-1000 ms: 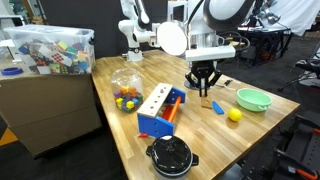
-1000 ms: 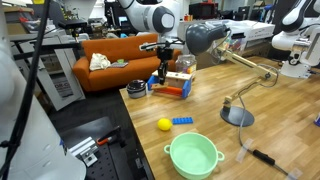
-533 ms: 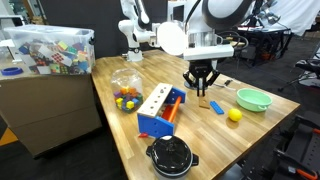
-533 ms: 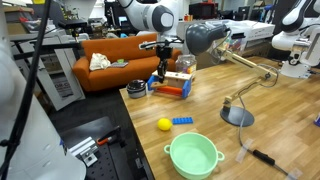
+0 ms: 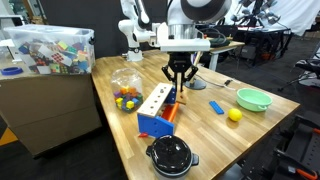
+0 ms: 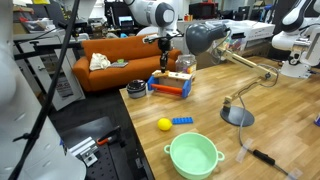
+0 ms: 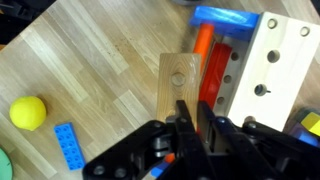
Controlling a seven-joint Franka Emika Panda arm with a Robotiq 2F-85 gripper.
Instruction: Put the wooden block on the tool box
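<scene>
The wooden block (image 7: 178, 85) is hanging next to the orange-red parts, at a slant to the pale top bar. Next, my gripper moves over the bar (image 7: 267, 70) and turns the block square.
My gripper (image 5: 180, 90) is shut on the wooden block (image 7: 178, 82), a flat light brown piece with a dark hole. It hangs just above the orange bar side of the tool box (image 5: 160, 108). The tool box is blue, with a pale wooden top bar (image 7: 275, 70) with dark holes and orange-red parts (image 7: 212, 75) inside. In the wrist view the block sticks out past the fingertips (image 7: 190, 108), beside the orange parts. In an exterior view the gripper (image 6: 163, 66) hovers over the tool box (image 6: 172, 86).
On the wooden table are a yellow ball (image 5: 235, 115), a flat blue piece (image 5: 216, 107), a green bowl (image 5: 253, 98), a black round pot (image 5: 171, 155) and a clear tub of coloured cubes (image 5: 126, 88). A desk lamp (image 6: 238, 115) stands on the table.
The gripper has moved sideways with the wooden block, from the table beside the blue piece to just over the tool box.
</scene>
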